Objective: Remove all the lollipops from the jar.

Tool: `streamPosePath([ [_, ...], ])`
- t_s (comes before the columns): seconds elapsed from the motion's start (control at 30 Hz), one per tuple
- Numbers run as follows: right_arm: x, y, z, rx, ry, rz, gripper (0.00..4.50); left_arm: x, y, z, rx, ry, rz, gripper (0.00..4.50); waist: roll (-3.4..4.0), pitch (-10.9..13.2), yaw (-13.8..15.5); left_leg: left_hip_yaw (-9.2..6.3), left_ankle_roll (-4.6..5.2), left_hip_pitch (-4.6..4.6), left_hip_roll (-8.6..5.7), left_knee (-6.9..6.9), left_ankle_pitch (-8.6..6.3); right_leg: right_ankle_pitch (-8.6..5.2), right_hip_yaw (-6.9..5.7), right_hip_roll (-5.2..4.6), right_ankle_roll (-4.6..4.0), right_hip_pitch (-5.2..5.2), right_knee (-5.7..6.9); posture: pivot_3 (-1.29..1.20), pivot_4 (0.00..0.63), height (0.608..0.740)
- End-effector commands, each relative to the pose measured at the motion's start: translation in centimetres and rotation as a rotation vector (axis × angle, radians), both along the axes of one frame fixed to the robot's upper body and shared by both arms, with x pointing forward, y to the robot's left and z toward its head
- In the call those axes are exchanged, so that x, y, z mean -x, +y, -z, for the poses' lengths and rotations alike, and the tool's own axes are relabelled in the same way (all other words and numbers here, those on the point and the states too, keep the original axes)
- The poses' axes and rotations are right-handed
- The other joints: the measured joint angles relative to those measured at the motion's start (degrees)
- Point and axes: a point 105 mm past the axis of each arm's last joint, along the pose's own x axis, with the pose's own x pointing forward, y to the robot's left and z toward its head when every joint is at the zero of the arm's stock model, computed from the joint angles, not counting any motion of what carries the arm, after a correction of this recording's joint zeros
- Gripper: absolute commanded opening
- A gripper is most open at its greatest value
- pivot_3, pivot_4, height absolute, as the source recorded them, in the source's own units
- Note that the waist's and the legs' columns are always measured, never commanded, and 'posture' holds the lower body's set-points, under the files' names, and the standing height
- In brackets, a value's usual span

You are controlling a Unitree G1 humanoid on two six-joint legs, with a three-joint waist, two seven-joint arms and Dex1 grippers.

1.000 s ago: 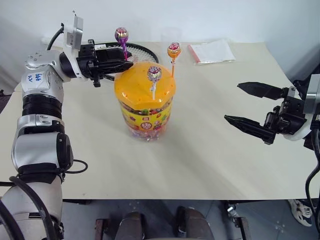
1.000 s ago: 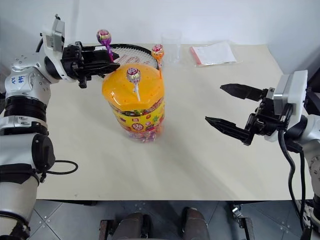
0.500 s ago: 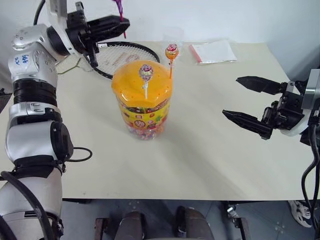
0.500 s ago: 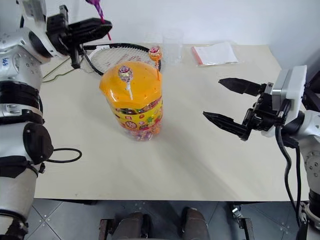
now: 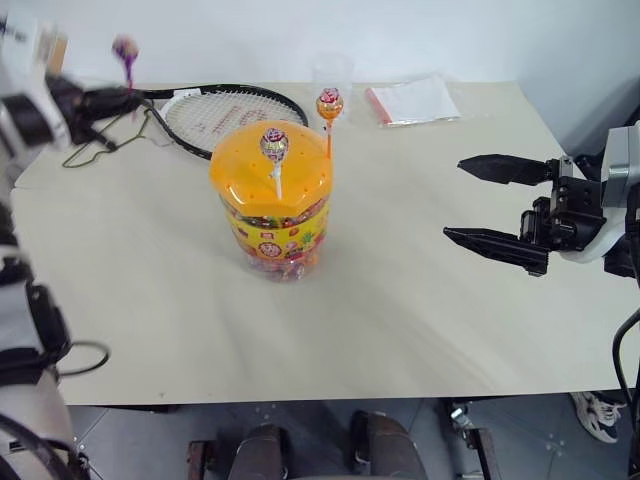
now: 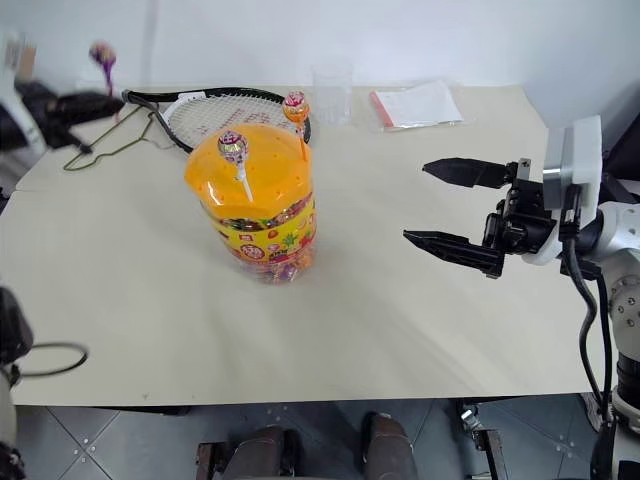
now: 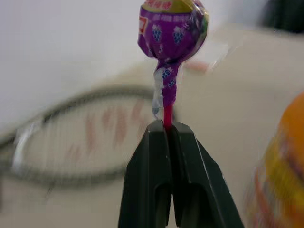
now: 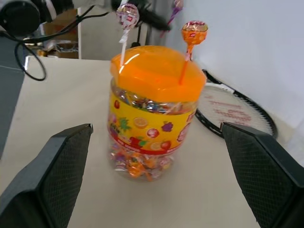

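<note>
My left gripper has the purple lollipop's stick (image 7: 167, 115) clear of the jar's lid, so it should keep going down to the empty tabletop (image 5: 118, 272) beside the jar and let go there.
The jar (image 5: 272, 228), a clear tub with an orange lid (image 5: 270, 172), stands mid-table. Two lollipops stick up from the lid: a purple-pink one on a white stick (image 5: 274, 145) and an orange one (image 5: 329, 103) at the far rim. My left gripper (image 7: 168, 126) is shut on the magenta stick of the purple lollipop (image 7: 173, 28), holding it upright off the table's far left corner (image 5: 125, 48), well clear of the jar. My right gripper (image 5: 455, 198) hovers open to the right of the jar, pointing at it, nothing between its fingers (image 8: 52, 175).
A racket (image 5: 215, 112) lies behind the jar, with a green wire hanger (image 5: 95, 150) at its left. A clear cup (image 5: 333, 75) and a plastic bag with paper (image 5: 412, 100) sit along the far edge.
My left gripper has swung left and a little down, away from the jar, carrying the purple lollipop. The right gripper has stayed open in place.
</note>
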Motion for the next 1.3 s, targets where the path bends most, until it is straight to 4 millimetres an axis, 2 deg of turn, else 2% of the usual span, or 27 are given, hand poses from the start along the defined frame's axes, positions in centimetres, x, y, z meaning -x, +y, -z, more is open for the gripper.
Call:
streamPosePath([
  [0.03,0.1,0.1,-0.7,0.002,-0.039,-0.015,4.5,2.2,0.5,1.1,-0.03,0.083,-0.024,0.02,-0.09,0.1,0.2,-0.01,0.0,0.0,0.01,0.01,0.0,0.0,0.0,0.0,0.0,0.0,0.01,0.0,0.15,0.74],
  [0.13,-0.3,0.5,-0.4,0.003,-0.039,-0.032,4.5,3.8,1.9,4.0,0.053,0.17,-0.122,0.02,-0.2,0.1,1.1,-0.06,0.02,-0.08,0.02,0.13,-0.01,0.0,-0.03,-0.04,0.0,0.01,0.04,0.0,0.15,0.74],
  [0.2,-0.5,0.6,-0.3,0.001,-0.038,-0.043,4.5,5.8,3.2,6.5,0.091,0.261,-0.194,0.02,-0.19,0.1,1.0,-0.03,0.04,-0.07,0.02,0.14,-0.04,0.01,0.02,-0.05,0.02,0.0,0.03,0.0,0.15,0.74],
  [0.33,-0.8,0.7,0.0,0.005,-0.032,-0.051,4.5,8.5,4.5,10.6,0.079,0.465,-0.27,0.02,-0.2,0.1,0.7,-0.03,0.03,-0.06,0.02,0.09,-0.04,0.01,-0.01,-0.04,0.01,-0.01,0.05,0.0,0.15,0.74],
  [0.47,-1.0,0.9,0.2,0.009,-0.027,-0.067,4.5,8.8,4.6,12.0,0.032,0.534,-0.297,0.02,-0.2,0.1,1.1,-0.04,0.01,-0.04,0.02,0.09,-0.06,0.01,0.0,-0.05,0.01,0.0,0.07,0.0,0.15,0.74],
  [0.57,-1.0,1.0,0.2,0.005,-0.027,-0.074,4.5,8.6,5.2,12.7,-0.025,0.552,-0.328,0.71,-0.2,0.1,1.0,-0.02,0.0,-0.03,0.02,0.09,-0.07,0.01,0.02,-0.06,0.01,-0.01,0.08,0.0,0.15,0.74],
  [0.67,-1.0,1.1,0.1,0.004,-0.028,-0.074,4.5,8.5,5.4,13.1,-0.058,0.566,-0.338,1.63,-0.2,0.1,0.7,0.0,-0.01,-0.03,0.02,0.07,-0.07,0.01,0.01,-0.05,0.0,-0.02,0.08,0.0,0.15,0.74],
  [0.87,-0.9,0.8,0.1,0.009,-0.029,-0.063,4.5,8.3,4.9,12.4,-0.094,0.558,-0.298,3.59,-0.2,0.1,0.5,0.04,-0.01,-0.03,0.02,0.06,-0.07,0.0,0.04,-0.04,0.0,-0.06,0.08,0.0,0.15,0.74],
  [0.97,-0.9,0.5,-0.2,0.014,-0.035,-0.053,4.5,8.1,4.5,10.2,-0.131,0.505,-0.272,4.48,-0.2,0.1,0.6,0.05,-0.01,-0.04,0.02,0.06,-0.07,0.0,0.04,-0.04,0.0,-0.08,0.09,0.0,0.15,0.74],
  [1.17,-0.9,0.0,-0.7,0.034,-0.056,-0.022,4.5,7.3,3.2,4.7,-0.188,0.324,-0.186,4.48,-0.2,0.1,0.8,0.06,-0.01,-0.05,0.01,0.06,-0.08,0.01,0.04,-0.05,0.0,-0.07,0.07,0.0,0.15,0.74],
  [1.3,-0.8,-0.1,-1.3,0.067,-0.05,0.005,4.5,6.6,0.5,0.9,-0.157,0.16,-0.04,4.48,-0.2,0.1,0.7,0.07,-0.01,-0.06,0.01,0.06,-0.08,0.0,0.05,-0.04,0.0,-0.09,0.08,0.0,0.15,0.74],
])
